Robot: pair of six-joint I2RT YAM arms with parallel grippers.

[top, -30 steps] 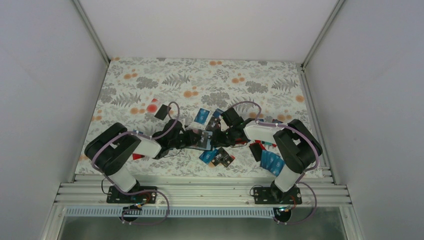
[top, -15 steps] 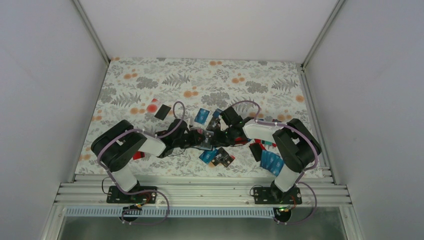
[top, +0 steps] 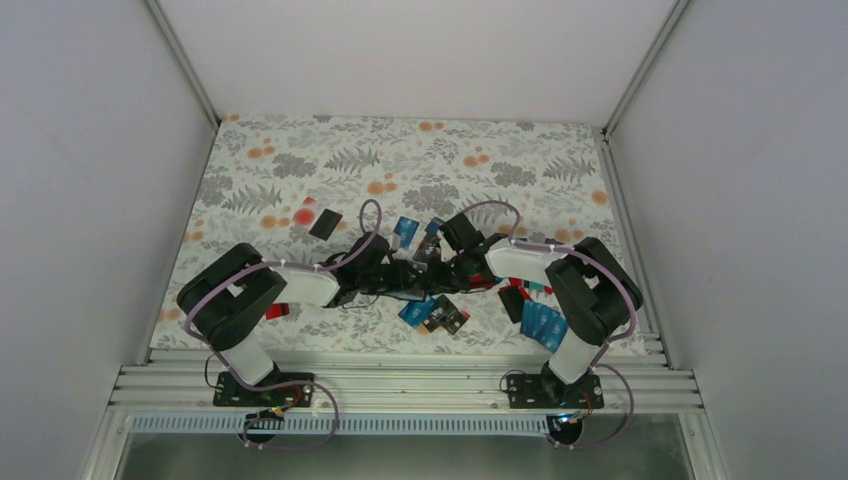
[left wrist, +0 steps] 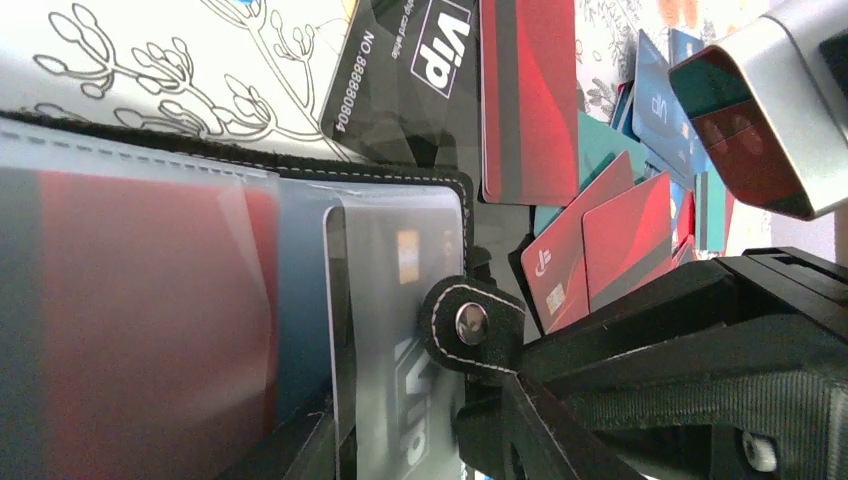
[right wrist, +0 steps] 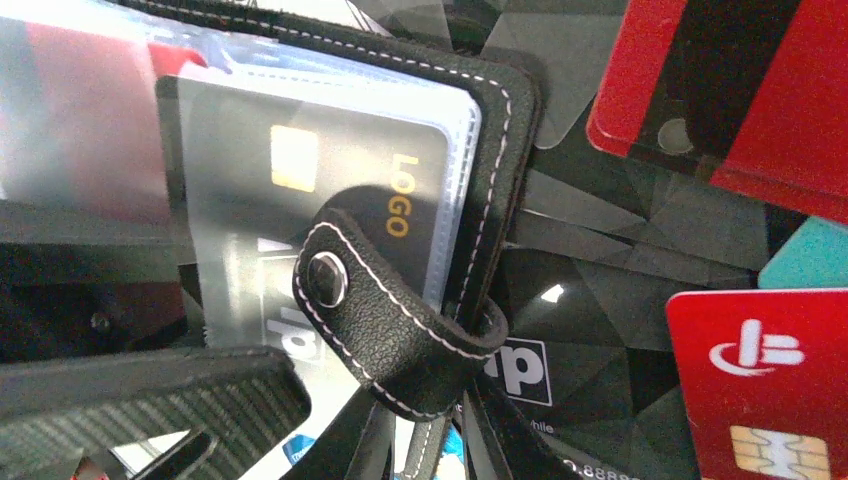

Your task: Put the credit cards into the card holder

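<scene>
My right gripper grips the snap strap's foot and the strap folds over the black card, so next I open, grab the snap end and pull it clear.
The card holder lies open at the table's middle between both grippers; it has black stitched covers and clear sleeves. A black card with a gold chip sits partly inside a sleeve, its white print showing in the left wrist view. My left gripper is opening at that card's outer end. My right gripper is shut on the holder's edge at the foot of the snap strap. Loose credit cards lie around: black VIP, red, red with a chip.
More cards lie scattered: blue, a mixed cluster, a blue pile by the right arm, and a red one by the left arm. A slim black rectangle lies at the back left. White walls enclose the floral mat.
My left arm has slid right towards the holder, closing the gap to the right gripper. The right arm has stayed put.
</scene>
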